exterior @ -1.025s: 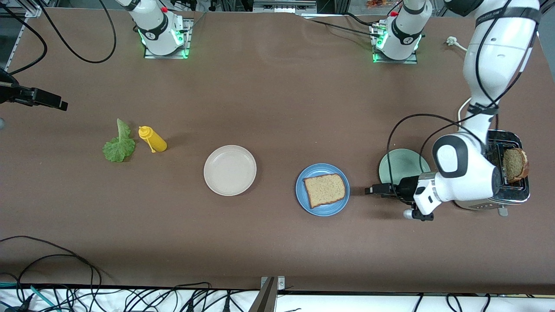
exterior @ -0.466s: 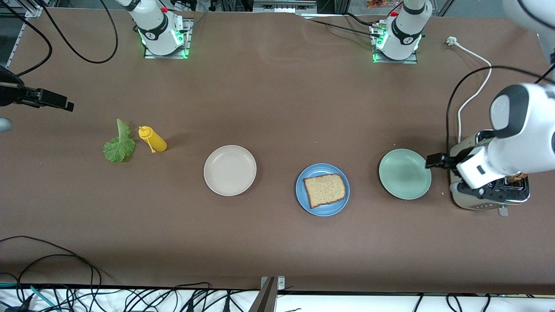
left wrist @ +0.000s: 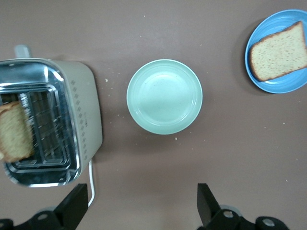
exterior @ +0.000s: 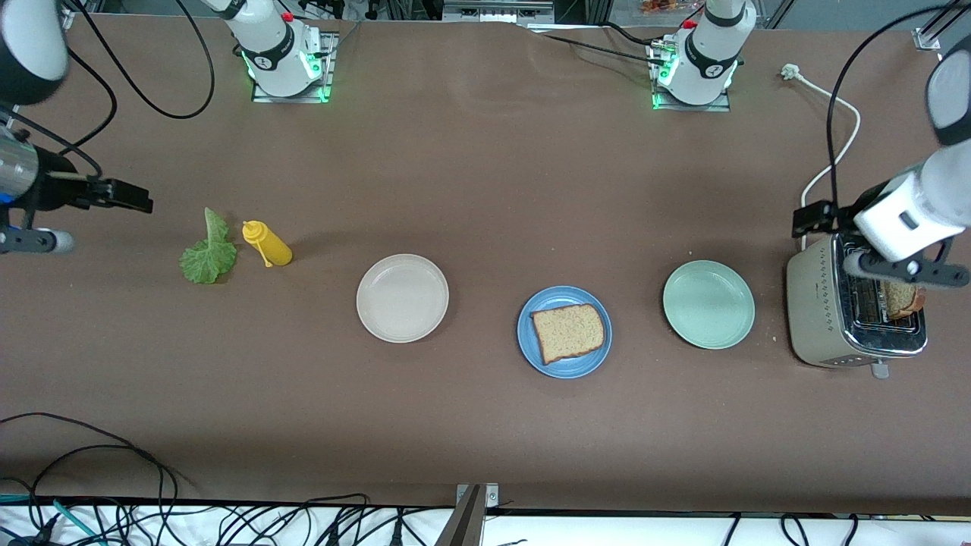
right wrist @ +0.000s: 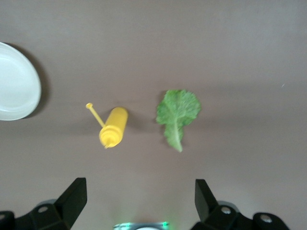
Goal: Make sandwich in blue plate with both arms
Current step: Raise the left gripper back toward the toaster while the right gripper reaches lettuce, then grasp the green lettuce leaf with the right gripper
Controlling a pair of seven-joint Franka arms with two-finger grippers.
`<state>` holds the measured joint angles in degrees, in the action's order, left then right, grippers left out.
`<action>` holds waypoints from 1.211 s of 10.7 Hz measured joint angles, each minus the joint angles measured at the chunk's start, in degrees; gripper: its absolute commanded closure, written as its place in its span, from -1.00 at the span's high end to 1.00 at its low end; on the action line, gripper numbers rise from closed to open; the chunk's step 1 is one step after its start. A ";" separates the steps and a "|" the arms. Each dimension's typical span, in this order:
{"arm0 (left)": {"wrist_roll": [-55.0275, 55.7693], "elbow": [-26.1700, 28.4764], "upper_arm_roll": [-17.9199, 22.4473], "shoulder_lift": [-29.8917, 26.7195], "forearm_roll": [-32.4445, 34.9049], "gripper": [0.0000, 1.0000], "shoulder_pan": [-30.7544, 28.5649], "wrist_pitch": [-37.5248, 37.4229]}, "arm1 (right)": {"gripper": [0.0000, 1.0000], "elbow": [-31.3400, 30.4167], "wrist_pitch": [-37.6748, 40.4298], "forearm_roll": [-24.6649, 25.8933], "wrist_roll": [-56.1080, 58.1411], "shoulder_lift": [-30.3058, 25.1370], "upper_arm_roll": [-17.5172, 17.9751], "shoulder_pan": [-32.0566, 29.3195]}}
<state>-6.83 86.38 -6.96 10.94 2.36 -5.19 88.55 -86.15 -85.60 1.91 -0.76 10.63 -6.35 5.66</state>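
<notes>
Next, I move my left gripper back from the toaster and take the lettuce (exterior: pixel 209 251) with my right gripper first, because the toast slice on the blue plate (exterior: pixel 569 333) is missing lettuce.
The blue plate (exterior: pixel 565 368) (left wrist: pixel 280 86) lies mid-table with one brown toast slice (exterior: pixel 569 332) (left wrist: pixel 279 51) flat on it. A second toast slice (exterior: pixel 903 299) (left wrist: pixel 17 132) stands in a toaster slot. The green lettuce leaf (exterior: pixel 206 258) (right wrist: pixel 176 112) lies on the table near the right arm's end. My left gripper (exterior: pixel 813 219) (left wrist: pixel 141 194) hangs open and empty over the toaster's edge and its cord. My right gripper (exterior: pixel 140 202) (right wrist: pixel 140 187) hangs open and empty over bare table close to the lettuce.
A cream toaster (exterior: pixel 815 303) (left wrist: pixel 86 115) stands at the left arm's end of the table. A pale green plate (exterior: pixel 708 304) (left wrist: pixel 164 96) sits between it and the blue plate. A cream-white plate (exterior: pixel 402 297) (right wrist: pixel 14 81) and a lying yellow squeeze bottle (exterior: pixel 267 244) (right wrist: pixel 112 127) lie toward the lettuce.
The left arm has drawn back from beside the blue plate, past the green plate, to above the toaster. The right gripper has edged toward the lettuce.
</notes>
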 measured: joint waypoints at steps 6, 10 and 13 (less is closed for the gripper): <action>3.99 6.83 9.74 -12.77 -0.02 1.00 8.08 -4.52 | 1.00 -12.08 -16.77 3.56 15.10 2.47 -1.46 -0.91; 4.72 7.57 13.01 -12.86 -0.04 1.00 11.34 -4.50 | 1.00 -22.15 -26.24 0.35 22.20 3.07 -2.01 -4.70; 7.70 7.39 11.94 -12.90 -0.04 1.00 12.31 -4.70 | 1.00 -27.68 -30.21 0.13 25.66 4.02 -2.00 -4.85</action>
<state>0.87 93.77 4.97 -1.96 2.32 7.12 83.85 -113.83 -115.80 2.03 24.89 14.65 -8.34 0.82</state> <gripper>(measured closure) 0.000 0.000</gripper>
